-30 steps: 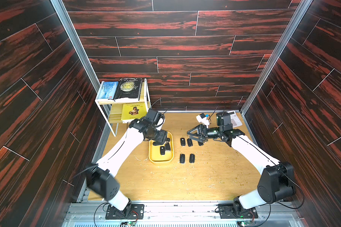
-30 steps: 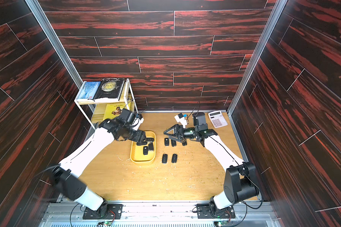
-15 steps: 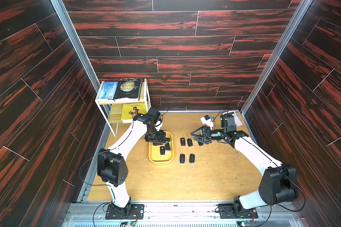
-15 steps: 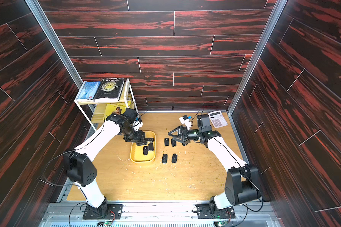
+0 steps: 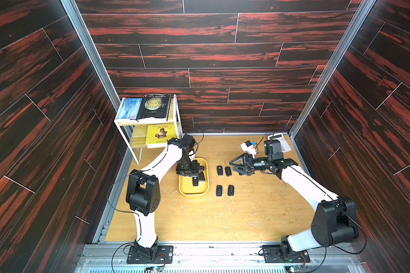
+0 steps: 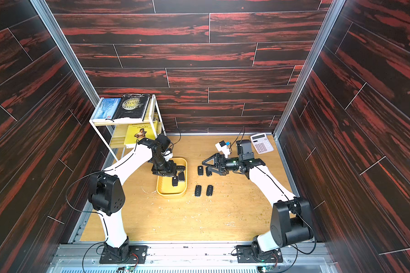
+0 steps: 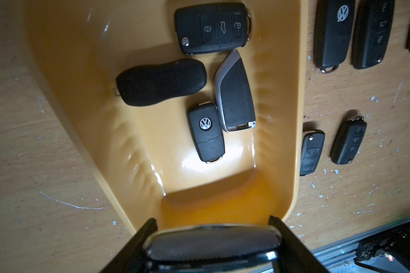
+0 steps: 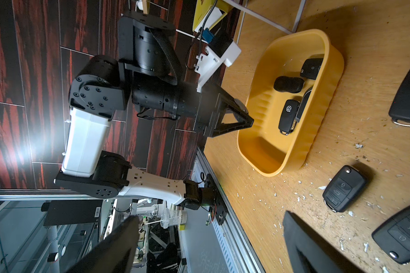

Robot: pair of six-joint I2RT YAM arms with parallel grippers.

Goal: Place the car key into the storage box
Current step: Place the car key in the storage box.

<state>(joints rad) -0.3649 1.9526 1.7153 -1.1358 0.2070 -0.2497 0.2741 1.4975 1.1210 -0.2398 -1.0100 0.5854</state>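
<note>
The storage box's front corner [image 5: 185, 188] is free of car keys. My left gripper should keep lowering its car key toward the box's bottom [image 5: 188, 184] and let go there.
The storage box [image 5: 193, 195] [image 6: 171, 193] is a shallow yellow bin on the wooden table, with several black car keys [image 7: 207, 132] lying in it. My left gripper [image 5: 189, 173] [image 7: 213, 219] hangs over the box's back half, shut on a black car key [image 7: 211, 245] with a chrome edge, held across its jaws. More car keys [image 5: 219, 190] [image 6: 200, 170] lie in rows on the table right of the box. Beyond them my right gripper [image 5: 233, 165] [image 8: 208, 236] hovers open and empty, pointing towards the box [image 8: 317, 118].
A white two-tier rack [image 5: 175, 111] with books stands at the back left, close behind the left arm. A calculator [image 6: 260, 143] lies at the back right. A metal rail [image 5: 199, 245] runs along the table's front edge. Dark wood walls close in three sides.
The left arm has folded its elbow upward and inward, and its gripper has come down towards the box with the key still held. The right gripper has barely shifted.
</note>
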